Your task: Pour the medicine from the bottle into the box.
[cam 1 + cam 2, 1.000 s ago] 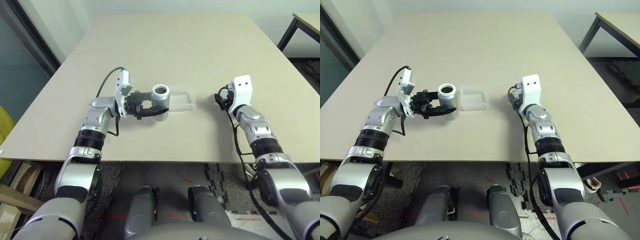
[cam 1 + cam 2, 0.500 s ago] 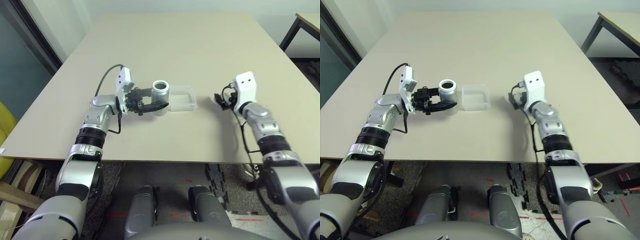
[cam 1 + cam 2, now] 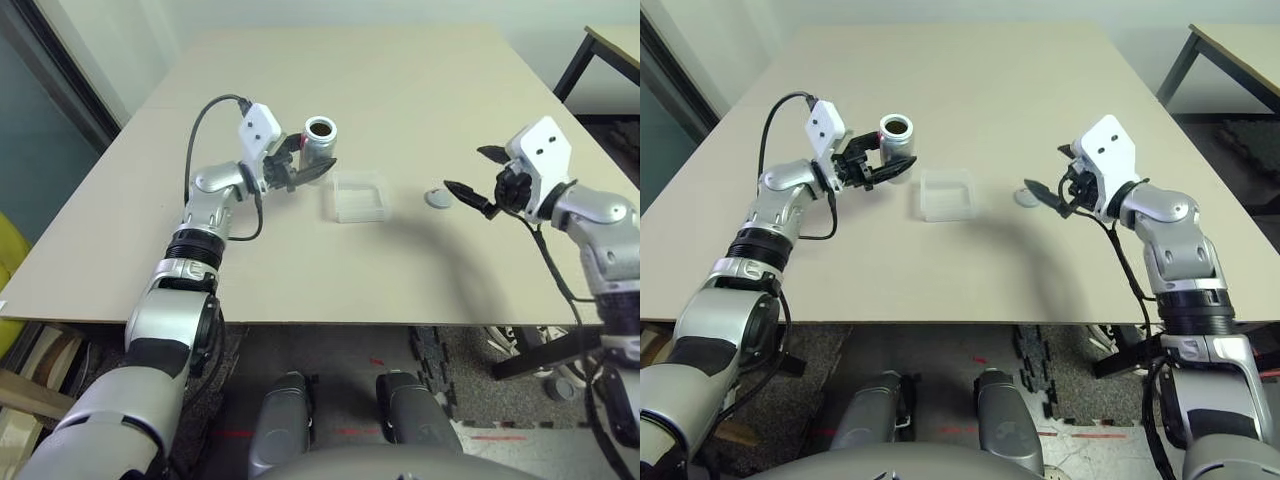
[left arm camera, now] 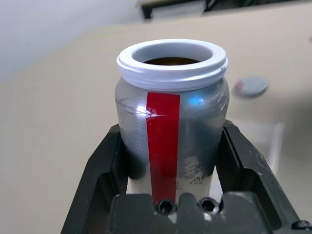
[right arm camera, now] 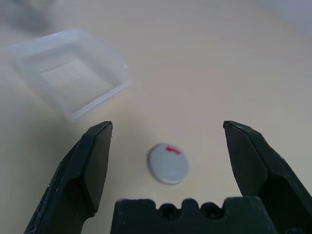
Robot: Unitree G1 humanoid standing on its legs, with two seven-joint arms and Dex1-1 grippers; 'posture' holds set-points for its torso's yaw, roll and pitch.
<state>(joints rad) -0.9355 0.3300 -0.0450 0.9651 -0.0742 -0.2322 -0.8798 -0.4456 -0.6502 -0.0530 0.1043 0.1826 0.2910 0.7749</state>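
Note:
The clear square box is still empty (image 3: 361,205), and the bottle is being held upright in the air next to it. My left gripper should therefore swing the bottle over the box (image 3: 356,184) and tilt the bottle.
My left gripper (image 3: 312,160) is shut on the silver-grey bottle (image 3: 320,128), which it holds upright above the table, left of and behind the box. The bottle (image 4: 172,122) has a red stripe and an open white mouth with dark contents showing inside. On the table between my arms lies the clear square box (image 3: 358,196), with nothing visible in it. My right gripper (image 3: 465,170) hangs open over the table to the right of the box. The loose grey cap (image 5: 168,163) lies on the table below its spread fingers.
The beige table (image 3: 400,90) stretches wide behind the box. The grey cap (image 3: 437,198) lies just right of the box. A second table's corner (image 3: 612,45) shows at the far right, and a dark wall panel (image 3: 60,90) runs along the left.
My left gripper has lifted the bottle from beside the box and carried it straight back. My right arm has swung up and out to the right, and the cap now shows on the table.

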